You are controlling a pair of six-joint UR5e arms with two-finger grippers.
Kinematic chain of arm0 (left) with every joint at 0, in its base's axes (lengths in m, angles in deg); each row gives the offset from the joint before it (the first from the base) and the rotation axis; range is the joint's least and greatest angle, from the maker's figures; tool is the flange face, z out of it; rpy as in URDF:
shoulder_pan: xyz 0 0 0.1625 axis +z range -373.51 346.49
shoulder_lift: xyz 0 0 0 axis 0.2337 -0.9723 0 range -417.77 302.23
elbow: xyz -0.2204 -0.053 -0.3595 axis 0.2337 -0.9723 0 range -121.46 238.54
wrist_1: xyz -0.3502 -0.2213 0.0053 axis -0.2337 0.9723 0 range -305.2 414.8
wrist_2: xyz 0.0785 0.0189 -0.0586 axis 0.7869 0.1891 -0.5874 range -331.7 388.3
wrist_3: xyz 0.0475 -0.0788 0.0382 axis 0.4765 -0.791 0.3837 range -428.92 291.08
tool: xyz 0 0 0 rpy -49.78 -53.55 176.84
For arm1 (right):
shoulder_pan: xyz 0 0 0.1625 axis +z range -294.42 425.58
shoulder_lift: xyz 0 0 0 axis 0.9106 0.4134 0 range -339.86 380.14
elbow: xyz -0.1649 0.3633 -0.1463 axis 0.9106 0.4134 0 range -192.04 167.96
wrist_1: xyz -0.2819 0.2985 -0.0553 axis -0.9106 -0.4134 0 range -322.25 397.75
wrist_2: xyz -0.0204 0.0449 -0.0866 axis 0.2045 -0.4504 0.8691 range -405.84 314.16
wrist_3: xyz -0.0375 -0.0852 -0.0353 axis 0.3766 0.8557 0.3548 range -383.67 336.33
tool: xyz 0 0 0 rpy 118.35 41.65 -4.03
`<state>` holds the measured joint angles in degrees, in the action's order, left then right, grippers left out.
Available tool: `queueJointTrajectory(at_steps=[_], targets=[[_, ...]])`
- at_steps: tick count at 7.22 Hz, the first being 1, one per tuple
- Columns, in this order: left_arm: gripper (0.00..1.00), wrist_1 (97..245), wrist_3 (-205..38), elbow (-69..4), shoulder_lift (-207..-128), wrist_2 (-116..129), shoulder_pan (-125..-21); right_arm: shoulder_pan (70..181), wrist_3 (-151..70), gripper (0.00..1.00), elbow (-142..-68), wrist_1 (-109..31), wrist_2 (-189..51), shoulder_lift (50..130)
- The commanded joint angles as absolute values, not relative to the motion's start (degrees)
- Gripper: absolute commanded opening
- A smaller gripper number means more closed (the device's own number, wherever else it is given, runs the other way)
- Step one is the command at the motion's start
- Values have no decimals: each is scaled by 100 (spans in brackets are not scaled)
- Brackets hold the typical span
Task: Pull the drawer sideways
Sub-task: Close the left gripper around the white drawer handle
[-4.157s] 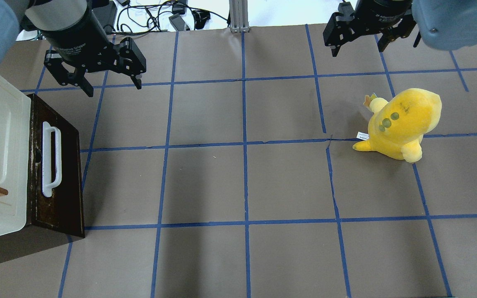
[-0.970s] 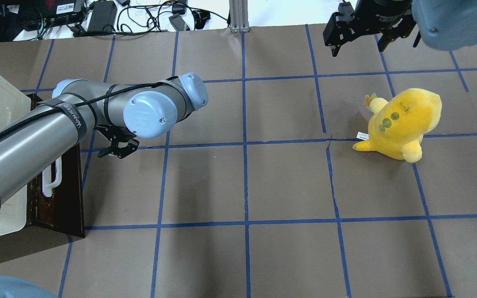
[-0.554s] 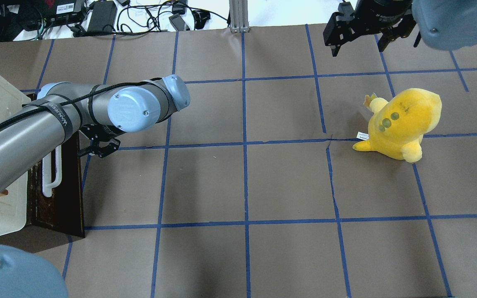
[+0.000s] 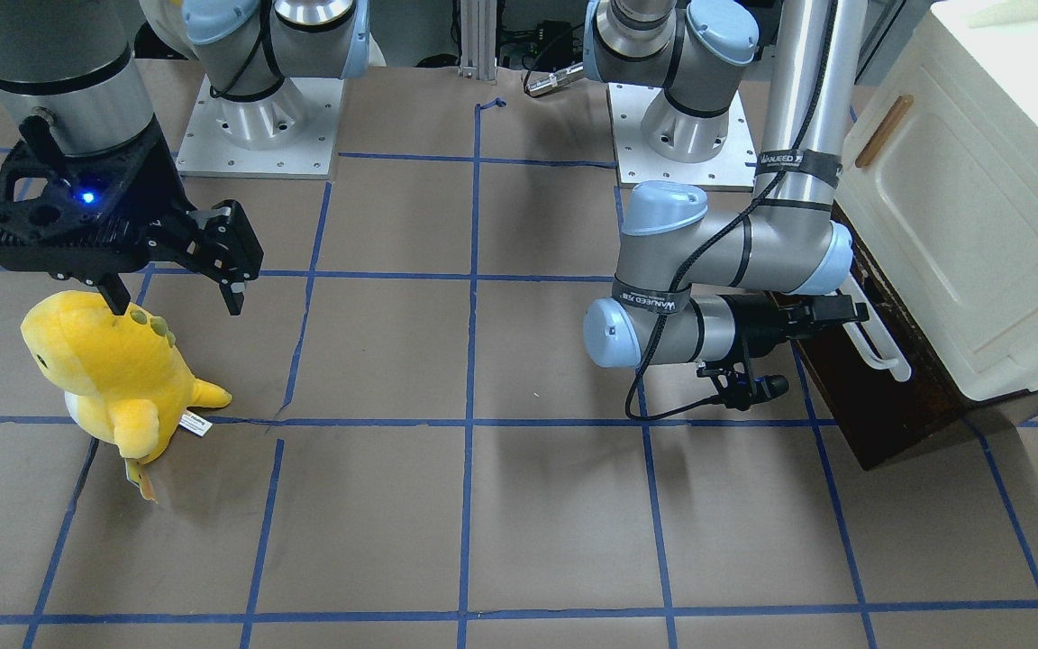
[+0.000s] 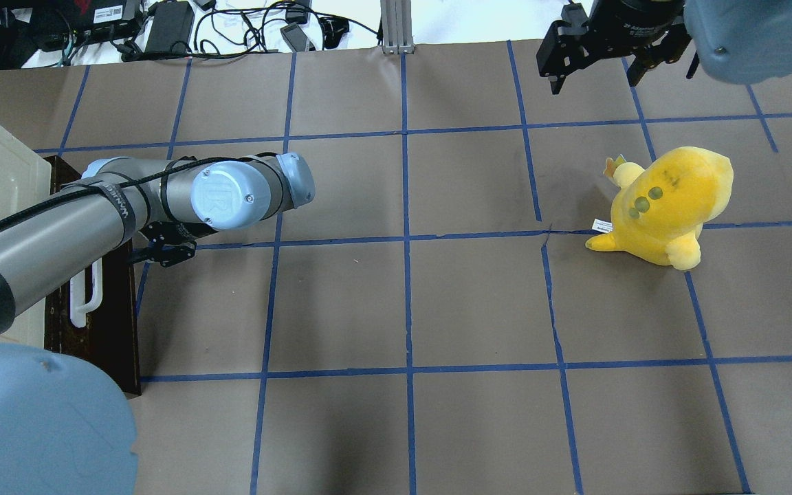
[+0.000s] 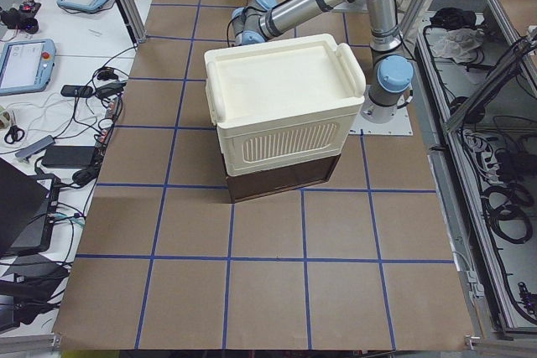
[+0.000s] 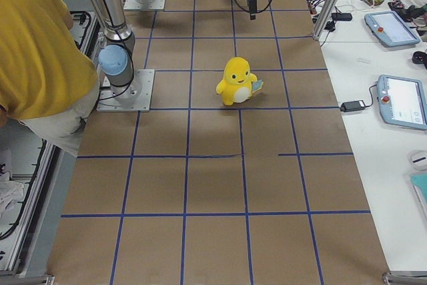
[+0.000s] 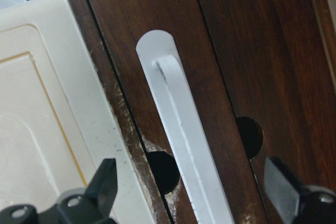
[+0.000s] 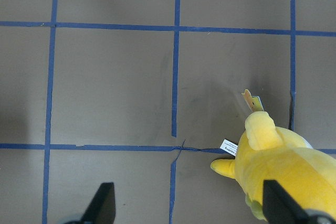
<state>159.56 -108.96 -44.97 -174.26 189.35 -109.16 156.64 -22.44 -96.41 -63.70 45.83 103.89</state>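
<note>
The drawer front [image 8: 152,9] is separated from the panel below by a straight dark gap [image 8: 214,51], so the drawer will come straight out alone when I pull the drawer's handle.
The drawer [image 5: 117,309] has a dark brown front and a long white bar handle [image 5: 88,302]. It sits under the cream cabinet at the table's left end, on the right in the front-facing view [image 4: 879,406]. My left gripper [image 8: 191,187] lies sideways with its jaws open on either side of the handle [image 8: 184,140], not closed on it. It also shows in the front-facing view [image 4: 843,311], right at the drawer front. In the overhead view the arm partly hides it. My right gripper [image 5: 594,75] is open and empty, held high at the back right.
The cream-white panelled cabinet [image 4: 960,225] with its small brown handle [image 4: 884,131] stands above the drawer. A yellow plush toy [image 5: 664,206] sits on the right side of the table, below my right gripper [image 4: 175,302]. A person in yellow [image 7: 40,51] stands beside the robot's base.
My left arm has swung down from the back of the table and moved left, bringing its open gripper to the drawer handle. The right arm and the plush toy have not moved.
</note>
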Motion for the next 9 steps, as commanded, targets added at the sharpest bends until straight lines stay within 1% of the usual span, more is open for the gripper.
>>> queueJointTrajectory(at_steps=[1, 2, 3, 4, 5, 7, 9], targets=[[94, 16062, -10962, -4570, -17440, 19020, -10800, 15664, -2244, 100, -9641, -6376, 4583, 10390], [90, 16070, -10962, -4579, -17440, 19020, -10800, 15664, -2244, 100, -9641, -6368, 4583, 10390], [83, 16105, -10962, -4579, -17440, 19020, -10800, 15664, -2244, 100, -9641, -6376, 4583, 10390], [66, 16201, -10970, -4579, -17440, 19028, -10782, 15664, -2244, 100, -9641, -6377, 4583, 10390], [60, 16229, -10971, -4579, -17431, 19028, -10739, 15664, -2244, 100, -9641, -6377, 4583, 10390], [60, 16229, -10971, -4588, -17422, 19037, -10677, 15664, -2244, 100, -9641, -6368, 4583, 10390], [49, 16229, -11040, -4579, -17431, 19028, -10677, 15664, -2244, 100, -9641, -6377, 4583, 10390]])
